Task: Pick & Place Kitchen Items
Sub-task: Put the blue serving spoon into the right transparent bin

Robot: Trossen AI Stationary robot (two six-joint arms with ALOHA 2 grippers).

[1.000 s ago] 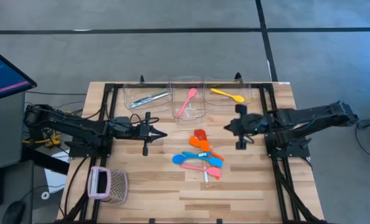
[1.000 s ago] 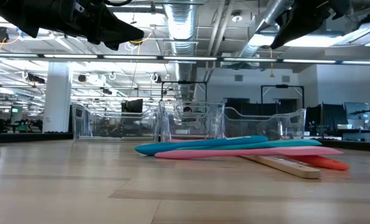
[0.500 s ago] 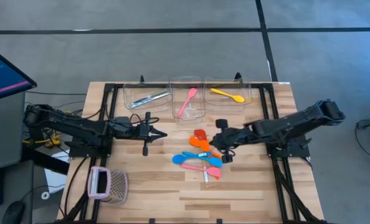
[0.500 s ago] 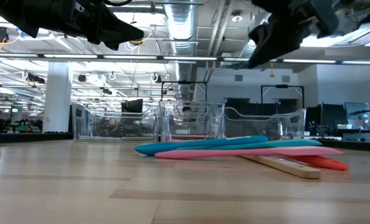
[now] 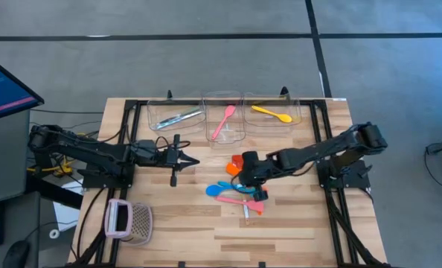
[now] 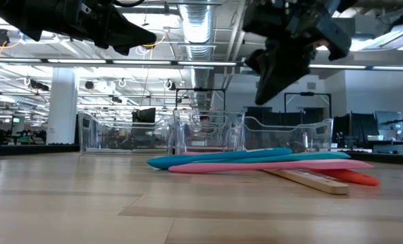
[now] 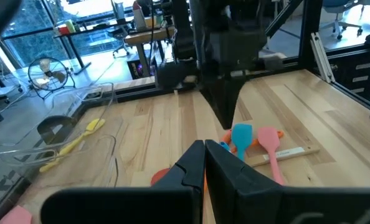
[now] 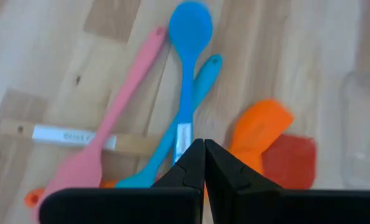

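The blue spoon is lying over the teal one and my right gripper is closed above it. I should open my right gripper around the blue spoon's label [image 8: 183, 138] and pick the blue spoon up first.
The kitchen items lie in a loose pile at the table's middle. They are a blue spoon [image 8: 190, 25], a teal spatula [image 5: 219, 190], a pink spatula [image 8: 110, 137], an orange spatula [image 8: 260, 134], and a red spatula head [image 5: 237, 161] with a wooden handle [image 8: 66, 134]. My right gripper [image 5: 243, 177] is shut and hangs over the pile, tilted downward. The low view shows this gripper [image 6: 262, 95] clear above the utensils [image 6: 256, 161]. My left gripper [image 5: 195, 159] is shut and level, left of the pile, holding nothing.
Three clear bins stand along the far edge. They hold silvery cutlery [image 5: 178, 117], a pink spoon [image 5: 223, 121] and a yellow spoon [image 5: 271, 113]. A pink-and-white mesh basket [image 5: 128, 221] sits near the front left. Bare wood lies in front of the pile.
My right gripper has swung from the table's right side toward the left and down, and now hangs over the pile. It has tipped further downward and stayed shut. The utensils have not moved.
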